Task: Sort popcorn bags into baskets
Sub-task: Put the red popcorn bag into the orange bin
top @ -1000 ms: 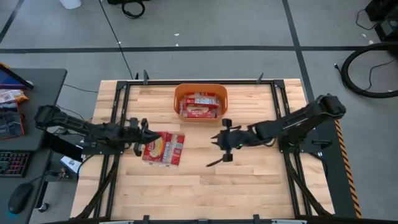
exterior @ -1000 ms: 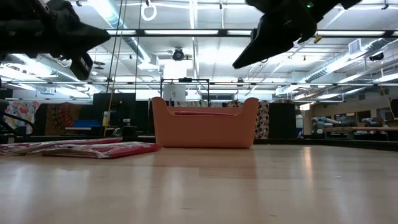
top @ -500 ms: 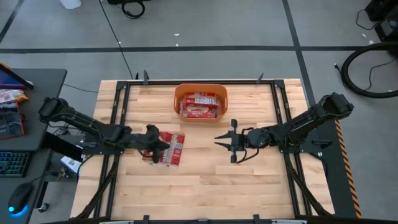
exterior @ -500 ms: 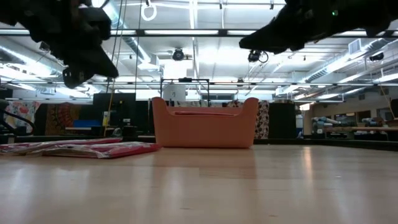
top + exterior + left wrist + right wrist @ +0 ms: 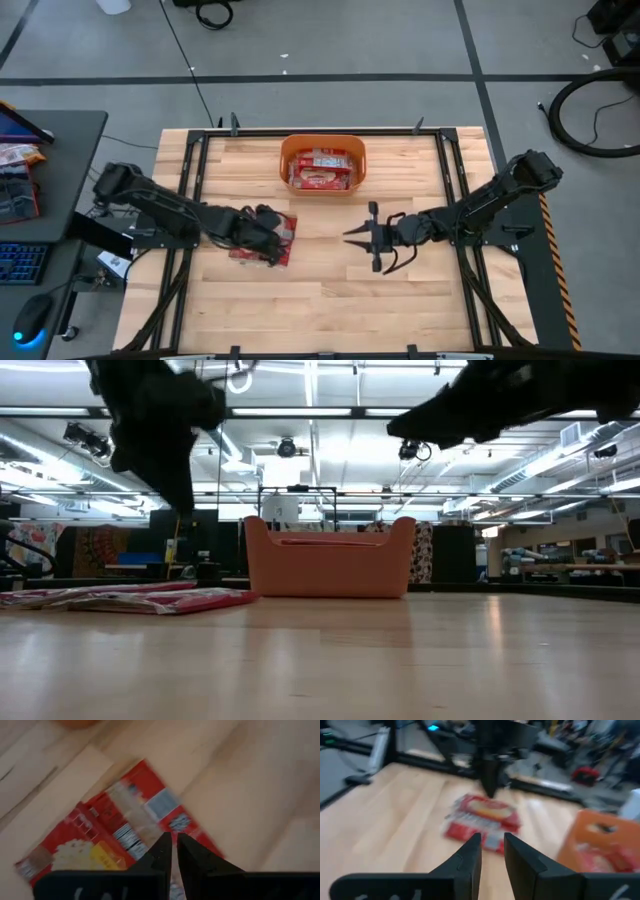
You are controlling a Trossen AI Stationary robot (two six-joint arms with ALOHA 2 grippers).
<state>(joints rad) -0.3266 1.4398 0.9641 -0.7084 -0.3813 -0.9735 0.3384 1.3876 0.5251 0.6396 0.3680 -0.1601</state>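
Note:
The popcorn bag with the yellow patch [image 5: 75, 851] has its long edge [image 5: 101, 831] showing next to the barcode bag, so I expect it to come away by itself when the robot lifts it.
A few red popcorn bags [image 5: 285, 240] lie flat on the table left of centre; they also show in the left wrist view [image 5: 115, 830] and the low view [image 5: 150, 600]. The orange basket [image 5: 285, 150] stands at the far middle with several bags [image 5: 322, 170] inside. My left gripper [image 5: 272, 232] hangs over the loose bags, slightly open, tipped down at them; the low view shows it [image 5: 185, 508] clear above them. My right gripper [image 5: 347, 237] is in the air at the table's middle, shut but for a narrow gap and empty, pointing toward the left arm.
The dark frame rails [image 5: 190, 200] run along the table's left and right sides. Bare wood lies between the bags and my right gripper and along the near half of the table. The basket [image 5: 600, 840] stands beyond my right gripper.
My left gripper has gone toward the table's right edge, from beside the loose bags to over them, and has tipped downward. My right gripper has turned about its wrist and drifted slightly toward the near edge. The bags have stayed put.

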